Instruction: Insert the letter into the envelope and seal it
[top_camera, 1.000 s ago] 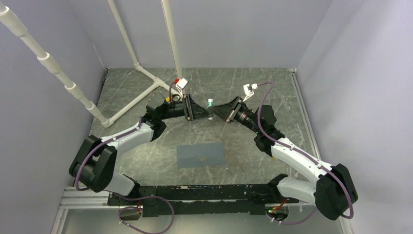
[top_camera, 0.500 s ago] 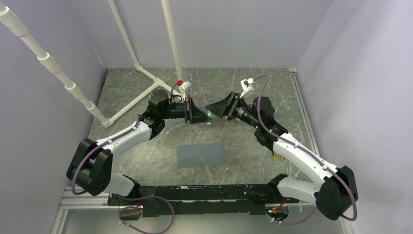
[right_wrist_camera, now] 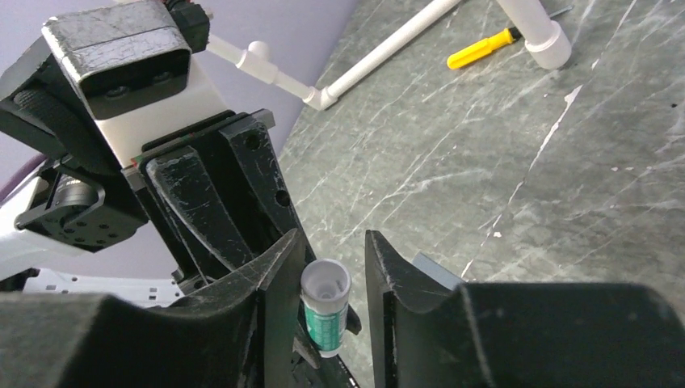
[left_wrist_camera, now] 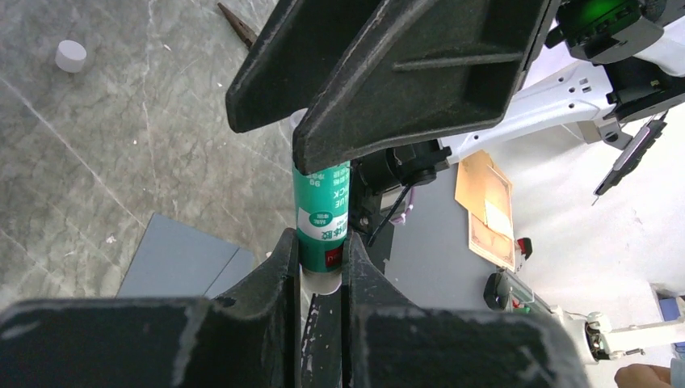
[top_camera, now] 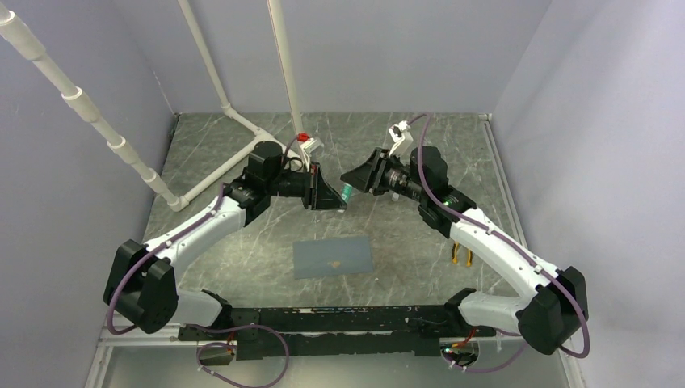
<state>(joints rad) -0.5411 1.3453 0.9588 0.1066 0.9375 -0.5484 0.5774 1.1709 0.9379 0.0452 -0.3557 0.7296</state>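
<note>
Only the glue stick's lower end (left_wrist_camera: 321,279) is in my left gripper, so my right gripper should grip the white end (right_wrist_camera: 325,281) firmly before my left gripper takes the stick deeper.
The slate-grey envelope (top_camera: 333,257) lies flat on the table in front of the arms, with a small tan spot at its centre; a part of the envelope (left_wrist_camera: 174,259) also shows below in the left wrist view. The letter is not in view. Above the table my left gripper (top_camera: 327,196) (left_wrist_camera: 321,246) is shut on the lower end of a green glue stick (left_wrist_camera: 323,218) (top_camera: 346,192). My right gripper (top_camera: 355,178) (right_wrist_camera: 334,242) faces it, open. Its jaws straddle the white end of the glue stick (right_wrist_camera: 325,303), which rests against one finger, with a gap at the other.
A white pipe frame (top_camera: 234,121) crosses the back left of the table. A yellow-handled tool (right_wrist_camera: 482,48) lies near a pipe foot. A small white cap (left_wrist_camera: 70,55) lies on the marble. An orange-handled tool (top_camera: 462,257) lies under the right arm.
Both wrists have drawn together over the table's middle. The left jaws have shut on the glue stick. The right jaws let go, widened, then narrowed round its other end.
</note>
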